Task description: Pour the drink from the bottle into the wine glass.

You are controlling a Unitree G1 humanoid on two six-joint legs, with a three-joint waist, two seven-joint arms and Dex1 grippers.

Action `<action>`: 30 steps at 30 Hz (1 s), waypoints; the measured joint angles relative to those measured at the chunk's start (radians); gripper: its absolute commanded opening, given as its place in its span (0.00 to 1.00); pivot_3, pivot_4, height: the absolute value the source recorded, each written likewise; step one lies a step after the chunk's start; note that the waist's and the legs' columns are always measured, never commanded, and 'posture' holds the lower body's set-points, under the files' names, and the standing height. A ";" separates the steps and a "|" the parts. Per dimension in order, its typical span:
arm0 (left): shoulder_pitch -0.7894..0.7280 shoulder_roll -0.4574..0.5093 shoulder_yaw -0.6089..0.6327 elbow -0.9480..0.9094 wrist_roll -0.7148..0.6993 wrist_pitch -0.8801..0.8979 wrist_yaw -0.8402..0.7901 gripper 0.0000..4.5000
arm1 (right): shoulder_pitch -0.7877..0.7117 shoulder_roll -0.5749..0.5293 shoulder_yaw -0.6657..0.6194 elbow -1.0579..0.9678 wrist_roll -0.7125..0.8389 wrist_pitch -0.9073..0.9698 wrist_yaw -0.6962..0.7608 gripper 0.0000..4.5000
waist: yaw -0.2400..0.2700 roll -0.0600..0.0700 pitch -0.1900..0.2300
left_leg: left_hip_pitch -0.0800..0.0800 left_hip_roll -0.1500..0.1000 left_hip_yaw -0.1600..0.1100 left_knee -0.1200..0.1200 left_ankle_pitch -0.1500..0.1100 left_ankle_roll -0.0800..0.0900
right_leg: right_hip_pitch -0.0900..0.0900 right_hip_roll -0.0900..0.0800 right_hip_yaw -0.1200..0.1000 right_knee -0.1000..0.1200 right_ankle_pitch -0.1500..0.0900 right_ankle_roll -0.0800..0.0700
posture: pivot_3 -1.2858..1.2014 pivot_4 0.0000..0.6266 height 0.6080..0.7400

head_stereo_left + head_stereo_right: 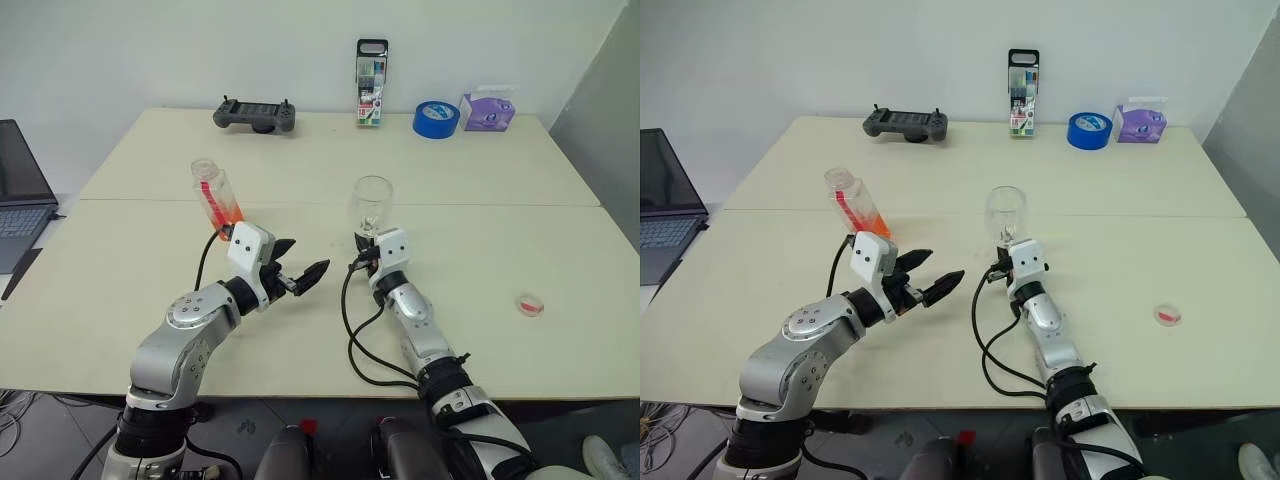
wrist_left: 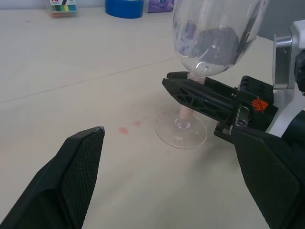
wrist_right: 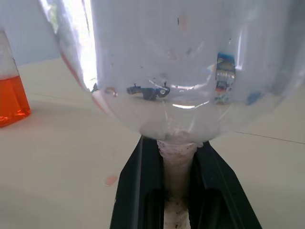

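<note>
The drink (image 1: 226, 214) is low under the bottle's opening (image 1: 203, 168), so it will pour out in a stream when I tip the bottle almost flat.
The bottle (image 1: 216, 199) stands uncapped on the table just behind my left wrist, with the orange-red drink (image 1: 228, 214) in its lower part. My left gripper (image 1: 303, 258) hangs open between the bottle and the wine glass (image 1: 372, 204), its fingers (image 2: 78, 160) holding nothing. The clear glass rests with its foot (image 2: 181, 134) on the table and looks empty. My right gripper (image 3: 174, 144) is shut on its stem just under the bowl. The bottle (image 3: 9, 90) also appears beside the glass in the right wrist view.
A small red cap (image 1: 530, 305) lies on the table (image 1: 120, 290) to the right. Along the far edge sit a game controller (image 1: 255, 115), a marker pack (image 1: 371, 85), a blue tape roll (image 1: 436, 118) and a purple packet (image 1: 488, 110). A laptop (image 1: 20, 200) stands left. Pink drops (image 2: 124, 130) lie near the foot.
</note>
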 measured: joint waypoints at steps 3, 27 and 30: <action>0.000 0.001 0.000 0.015 0.000 0.000 -0.003 1.00 | -0.001 -0.025 0.011 -0.075 0.002 0.116 0.049 0.05 | -0.001 0.000 0.000 | 0.000 0.000 0.000 0.000 0.000 0.000 | 0.000 0.000 0.000 0.000 0.000 0.000 | 0.52 0.24 1.00; 0.050 0.001 0.002 0.002 0.011 -0.039 -0.008 1.00 | -0.335 0.049 -0.005 0.423 0.003 -0.075 0.086 0.05 | -0.007 0.000 0.001 | -0.001 0.001 0.001 -0.003 0.000 0.000 | -0.003 0.000 0.000 0.000 0.000 -0.001 | 0.52 0.24 1.00; 0.057 0.001 0.002 -0.020 0.011 -0.039 0.005 1.00 | -0.359 0.049 -0.014 0.466 0.004 -0.086 0.079 0.05 | -0.008 0.000 0.001 | 0.000 0.001 0.001 -0.004 0.000 0.000 | -0.003 0.000 0.000 0.000 0.000 -0.001 | 0.52 0.24 1.00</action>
